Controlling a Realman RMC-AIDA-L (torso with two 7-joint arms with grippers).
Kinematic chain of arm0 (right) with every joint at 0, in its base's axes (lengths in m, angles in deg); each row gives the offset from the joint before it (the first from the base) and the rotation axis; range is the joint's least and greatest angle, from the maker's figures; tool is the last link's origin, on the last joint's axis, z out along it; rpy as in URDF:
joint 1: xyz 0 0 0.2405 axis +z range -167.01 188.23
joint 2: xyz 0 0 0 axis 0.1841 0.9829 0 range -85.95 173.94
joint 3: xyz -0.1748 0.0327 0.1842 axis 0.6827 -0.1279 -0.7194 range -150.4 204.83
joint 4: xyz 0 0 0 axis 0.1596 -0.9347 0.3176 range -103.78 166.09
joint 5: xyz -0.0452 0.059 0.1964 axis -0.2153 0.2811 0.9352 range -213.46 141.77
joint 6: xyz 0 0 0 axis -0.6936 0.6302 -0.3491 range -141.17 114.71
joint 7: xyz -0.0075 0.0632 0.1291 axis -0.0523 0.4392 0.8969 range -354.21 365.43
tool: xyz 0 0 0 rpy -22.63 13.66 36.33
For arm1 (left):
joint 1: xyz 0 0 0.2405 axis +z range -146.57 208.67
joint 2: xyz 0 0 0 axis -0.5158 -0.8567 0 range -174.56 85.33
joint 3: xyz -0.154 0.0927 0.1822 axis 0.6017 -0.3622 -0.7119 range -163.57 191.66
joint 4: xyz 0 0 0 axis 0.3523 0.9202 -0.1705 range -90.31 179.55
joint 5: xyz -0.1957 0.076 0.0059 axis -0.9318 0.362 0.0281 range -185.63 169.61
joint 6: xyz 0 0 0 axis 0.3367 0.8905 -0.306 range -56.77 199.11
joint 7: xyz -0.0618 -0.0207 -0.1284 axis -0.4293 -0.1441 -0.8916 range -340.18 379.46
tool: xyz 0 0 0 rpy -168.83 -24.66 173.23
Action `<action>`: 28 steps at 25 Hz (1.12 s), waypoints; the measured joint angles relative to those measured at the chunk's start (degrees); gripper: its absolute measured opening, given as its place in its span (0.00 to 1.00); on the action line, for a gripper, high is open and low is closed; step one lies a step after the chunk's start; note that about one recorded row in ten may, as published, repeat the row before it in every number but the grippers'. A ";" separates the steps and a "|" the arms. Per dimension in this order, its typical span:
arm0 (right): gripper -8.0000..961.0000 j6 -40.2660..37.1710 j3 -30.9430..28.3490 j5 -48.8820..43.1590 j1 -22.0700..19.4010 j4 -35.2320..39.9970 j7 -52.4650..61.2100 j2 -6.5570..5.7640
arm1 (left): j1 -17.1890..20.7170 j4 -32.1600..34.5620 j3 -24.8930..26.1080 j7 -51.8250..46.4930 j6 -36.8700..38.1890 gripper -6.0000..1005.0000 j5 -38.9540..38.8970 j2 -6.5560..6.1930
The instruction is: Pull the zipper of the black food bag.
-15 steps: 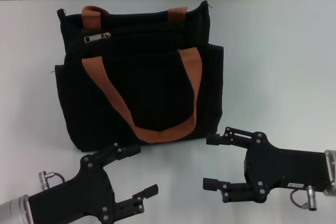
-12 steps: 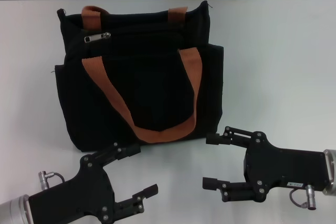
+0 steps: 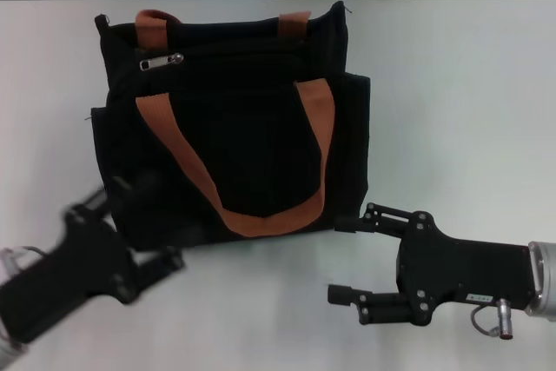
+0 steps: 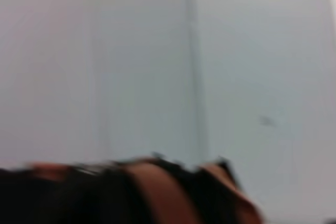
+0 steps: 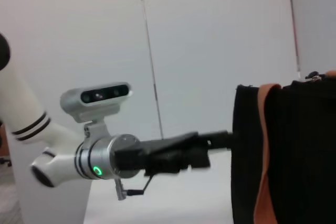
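My left gripper is at the black food bag's lower corner, way below the zipper, so I'll swing clear and reach the bag's top corner from the side.
The black food bag stands upright in the middle of the white table, with two orange-brown strap handles. The zipper's silver pull tab lies near the bag's top left, behind the front rim. My left gripper is open and motion-blurred at the bag's lower left corner, its upper finger over the bag's edge. My right gripper is open and empty just in front of the bag's lower right corner. The left wrist view shows only a blur of the bag. The right wrist view shows the bag's side.
The white table spreads on all sides of the bag, with a grey wall behind. In the right wrist view my left arm reaches toward the bag's side.
My left gripper has swung left and up toward the bag's lower left corner and is blurred by motion. My right gripper has shifted slightly left and toward the bag.
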 joint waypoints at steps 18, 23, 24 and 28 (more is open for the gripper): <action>0.86 2.04 -0.78 4.88 0.77 -7.86 -4.28 0.12 | -5.40 8.62 26.56 -13.89 -9.80 0.75 8.88 -1.06; 0.86 1.77 -0.91 4.91 -0.13 -8.73 -4.57 0.15 | -7.47 12.26 26.08 -14.73 -9.59 0.75 15.39 -0.93; 0.86 1.68 -0.91 4.91 -0.28 -8.92 -4.57 0.16 | -7.72 12.33 26.06 -14.73 -9.48 0.75 15.82 -0.99; 0.86 1.16 -0.92 4.91 -0.47 -9.87 -4.57 0.17 | -8.64 13.55 25.95 -14.90 -9.08 0.75 18.24 -1.03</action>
